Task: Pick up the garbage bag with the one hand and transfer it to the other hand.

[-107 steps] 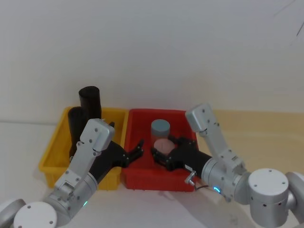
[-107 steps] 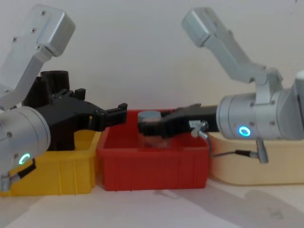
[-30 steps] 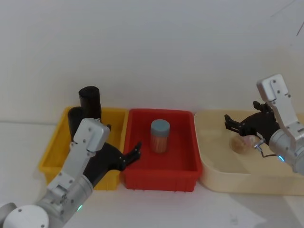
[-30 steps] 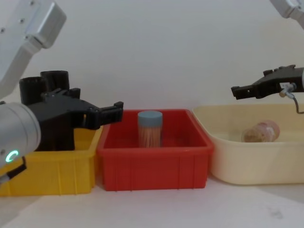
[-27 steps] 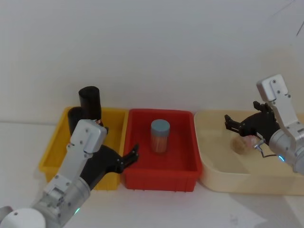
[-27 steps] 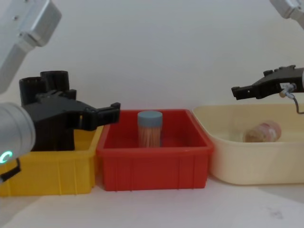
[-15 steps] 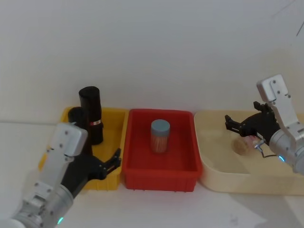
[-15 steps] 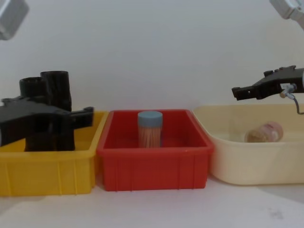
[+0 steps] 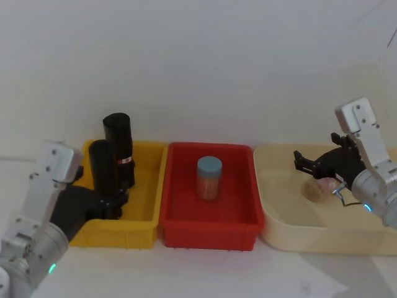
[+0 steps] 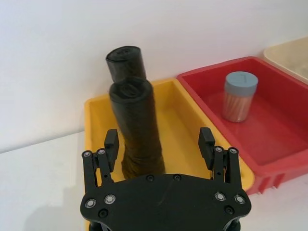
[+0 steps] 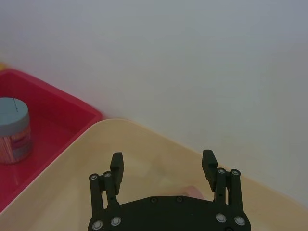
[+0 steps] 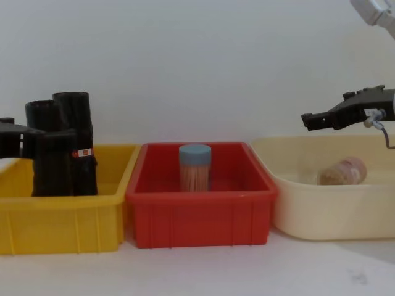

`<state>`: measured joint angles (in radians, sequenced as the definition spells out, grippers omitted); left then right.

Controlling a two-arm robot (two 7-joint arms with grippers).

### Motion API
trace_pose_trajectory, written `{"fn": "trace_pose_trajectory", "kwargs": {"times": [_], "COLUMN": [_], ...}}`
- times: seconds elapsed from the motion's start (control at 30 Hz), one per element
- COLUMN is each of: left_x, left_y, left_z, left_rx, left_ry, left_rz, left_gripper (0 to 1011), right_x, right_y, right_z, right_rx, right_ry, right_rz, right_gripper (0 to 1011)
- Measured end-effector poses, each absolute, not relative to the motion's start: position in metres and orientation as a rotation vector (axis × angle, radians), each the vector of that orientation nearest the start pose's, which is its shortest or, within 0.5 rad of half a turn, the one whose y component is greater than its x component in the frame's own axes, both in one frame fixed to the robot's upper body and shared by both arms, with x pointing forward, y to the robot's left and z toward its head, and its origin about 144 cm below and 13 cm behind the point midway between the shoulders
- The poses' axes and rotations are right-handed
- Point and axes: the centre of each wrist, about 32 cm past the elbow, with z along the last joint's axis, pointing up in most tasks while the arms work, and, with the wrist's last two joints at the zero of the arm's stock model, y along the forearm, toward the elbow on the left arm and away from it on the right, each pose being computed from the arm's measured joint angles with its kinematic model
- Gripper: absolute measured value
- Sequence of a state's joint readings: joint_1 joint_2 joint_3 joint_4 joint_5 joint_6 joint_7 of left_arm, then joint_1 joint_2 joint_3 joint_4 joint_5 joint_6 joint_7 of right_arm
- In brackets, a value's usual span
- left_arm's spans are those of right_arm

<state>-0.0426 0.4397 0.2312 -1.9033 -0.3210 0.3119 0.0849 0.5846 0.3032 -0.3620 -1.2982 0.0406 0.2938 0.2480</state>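
Observation:
The garbage bag (image 10: 138, 130) should stay a straight, stiff roll when I lift it, because its top (image 10: 130, 90) is wound tight and the bag stands upright on its own.
Two black rolls stand upright in the yellow bin (image 9: 144, 214). The plain garbage bag (image 9: 102, 167) (image 10: 137, 122) (image 12: 42, 145) is the nearer roll. The taller roll (image 9: 117, 146) (image 12: 74, 132) behind it carries a small red-and-white sticker. My left gripper (image 9: 120, 203) (image 10: 159, 143), on the green-ringed wrist, is open, with the garbage bag's lower part between its spread fingers and a gap on each side. My right gripper (image 9: 299, 160) (image 11: 162, 165) (image 12: 307, 120) hangs open over the cream tub (image 9: 273, 230), holding nothing.
The red bin (image 9: 186, 230) between the yellow bin and the tub holds an upright jar with a blue lid (image 9: 209, 177). A pinkish jar (image 9: 315, 188) lies in the cream tub. A white wall stands close behind the bins.
My left gripper swung left from the red bin's edge to the yellow bin and now straddles the plain roll. The right gripper has stayed still, open over the cream tub.

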Motion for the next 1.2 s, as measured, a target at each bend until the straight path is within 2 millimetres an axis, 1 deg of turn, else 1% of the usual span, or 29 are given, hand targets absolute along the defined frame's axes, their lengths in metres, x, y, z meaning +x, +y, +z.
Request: {"fn": "trace_pose_trajectory", "kwargs": {"times": [0.23,0.33,0.37,0.7,0.8,0.87,0.9,0.93,1.0,1.2], "left_x": [0.464,0.476,0.476,0.508,0.513,0.518,0.518,0.52,0.523,0.528], "left_y": [0.259,0.266,0.266,0.28,0.282,0.284,0.284,0.284,0.285,0.287], "left_z": [1.249,1.251,1.251,1.254,1.254,1.254,1.254,1.254,1.255,1.255], "left_rx": [0.141,0.14,0.14,0.13,0.128,0.125,0.125,0.124,0.122,0.119], "left_ry": [-0.059,-0.048,-0.048,-0.01,-0.002,0.005,0.005,0.007,0.01,0.018], "left_rz": [1.318,1.305,1.305,1.265,1.259,1.251,1.251,1.249,1.245,1.238], "left_gripper": [1002,1001,1001,1002,992,950,950,908,865,685], "right_x": [0.597,0.597,0.597,0.597,0.597,0.597,0.597,0.597,0.597,0.597], "right_y": [-0.237,-0.237,-0.237,-0.237,-0.237,-0.237,-0.237,-0.237,-0.237,-0.237], "right_z": [1.267,1.267,1.267,1.267,1.267,1.267,1.267,1.267,1.267,1.267], "right_rx": [-0.368,-0.368,-0.368,-0.368,-0.368,-0.368,-0.368,-0.368,-0.368,-0.368], "right_ry": [-0.23,-0.23,-0.23,-0.23,-0.23,-0.23,-0.23,-0.23,-0.23,-0.23], "right_rz": [-1.155,-1.155,-1.155,-1.155,-1.155,-1.155,-1.155,-1.155,-1.155,-1.155], "right_gripper": [1000,1000,1000,999,1000,999,1000,999,999,1000]}}
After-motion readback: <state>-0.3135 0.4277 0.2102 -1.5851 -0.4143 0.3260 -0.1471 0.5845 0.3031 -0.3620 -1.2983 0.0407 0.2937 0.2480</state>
